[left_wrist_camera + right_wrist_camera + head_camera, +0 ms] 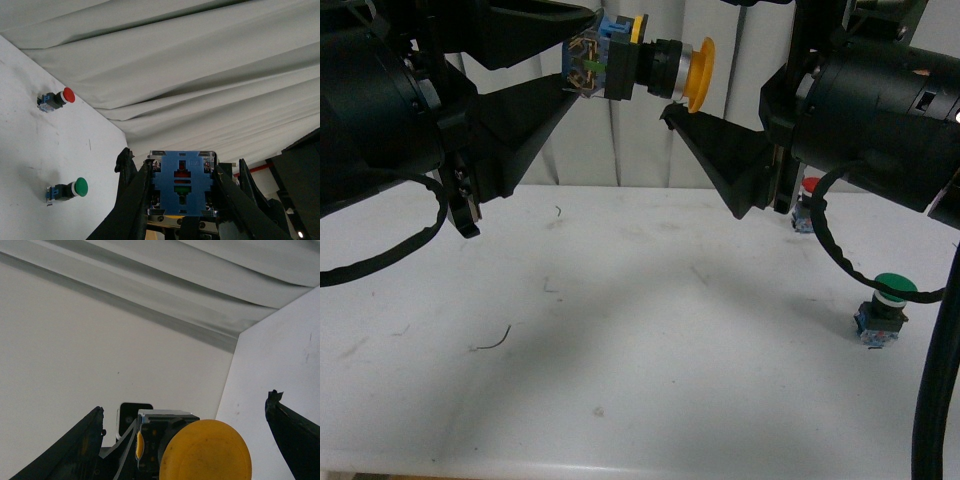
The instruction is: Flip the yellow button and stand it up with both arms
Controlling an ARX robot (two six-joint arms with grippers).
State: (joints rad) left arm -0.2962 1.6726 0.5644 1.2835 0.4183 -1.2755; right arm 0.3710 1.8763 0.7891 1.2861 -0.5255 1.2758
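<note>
The yellow cap (pixel 699 75) points into my right gripper. The yellow button (pixel 655 66) will stand on its blue contact block when I put it down.
The yellow button (pixel 650 65) is held in the air, lying sideways, yellow cap toward the right arm. My left gripper (pixel 582 55) is shut on its blue contact block; in the left wrist view that block (pixel 182 182) sits clamped between the black fingers (pixel 135 200). My right gripper (pixel 692 60) is open, its jaws spread above and below the cap without touching it. In the right wrist view the yellow cap (pixel 207 450) faces the camera between the wide-apart fingers (pixel 290 425).
A green-capped button (pixel 888 310) lies on the white table (pixel 620 330) at the right. A red-capped button (pixel 808 205) stands farther back, partly hidden behind the right arm. Both show in the left wrist view: red (pixel 59 99), green (pixel 67 189). A grey curtain hangs behind.
</note>
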